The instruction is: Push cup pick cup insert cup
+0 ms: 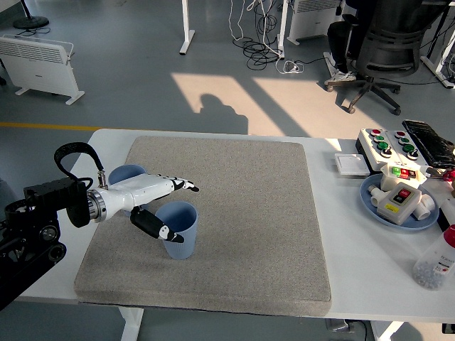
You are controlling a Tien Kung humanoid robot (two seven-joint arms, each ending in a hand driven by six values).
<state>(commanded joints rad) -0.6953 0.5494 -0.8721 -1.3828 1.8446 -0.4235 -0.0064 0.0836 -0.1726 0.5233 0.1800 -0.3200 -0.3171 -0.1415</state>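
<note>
The nearer cup (182, 231) gets slimmer toward its base (180, 253), so I expect it to go down almost to its rim when I lower it into the other cup.
Two light blue cups stand upright on the grey mat (242, 213). The nearer cup (182, 229) is at the mat's left middle; the other cup (123, 177) is behind it to the left, mostly hidden by my arm. My left hand (169, 207) reaches in from the left and is open around the nearer cup: its fingers (178, 185) stretch over the far side of the rim, and the thumb lies against the cup's near left wall. The hand has not closed on the cup. The right arm is out of view.
At the table's right side are a blue plate (370, 202) holding a white button box, a control box with coloured buttons (387, 145), a small white square (351, 165) and a clear bottle (434, 263). An office chair stands on the floor beyond.
</note>
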